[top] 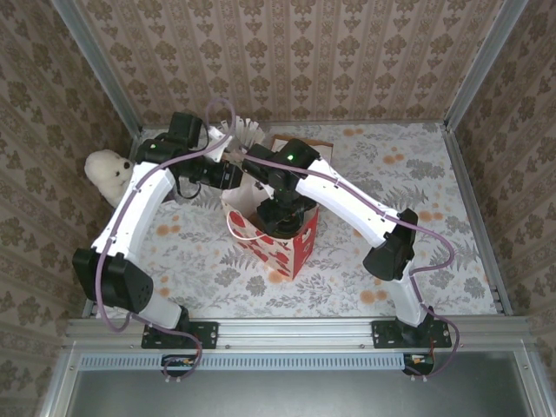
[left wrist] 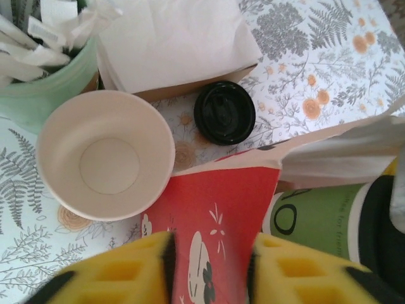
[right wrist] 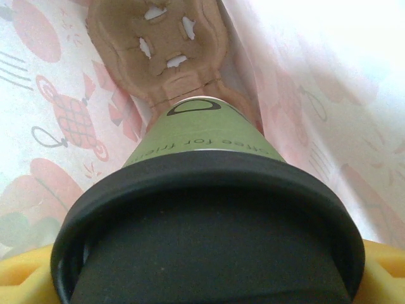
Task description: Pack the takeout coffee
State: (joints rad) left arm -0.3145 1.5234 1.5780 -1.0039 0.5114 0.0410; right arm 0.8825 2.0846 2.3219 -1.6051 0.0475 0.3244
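The cup's base overlaps the brown pulp carrier's middle bridge (right wrist: 185, 87). I should pull the cup back over the near well (right wrist: 247, 113) with my right gripper before lowering it.
The takeout coffee (right wrist: 201, 142), a green paper cup with a black lid, hangs inside the red patterned paper bag (top: 294, 250). My right gripper (right wrist: 202, 282) is shut on it at the lid, yellow pads at both sides. The cup's base is close to a brown pulp carrier (right wrist: 158, 50) on the bag's floor; I cannot tell if they touch. In the left wrist view the cup (left wrist: 319, 221) shows past the bag's rim. My left gripper (left wrist: 210, 269) is at the bag's left side, its pads closing on the red wall (left wrist: 215, 209).
Behind the bag stand an empty lidless cup (left wrist: 104, 155), a loose black lid (left wrist: 224, 113), a box of white napkins (left wrist: 177, 38) and a pale green pot of white sticks (left wrist: 44, 82). A white teddy bear (top: 109, 169) sits at the table's left edge.
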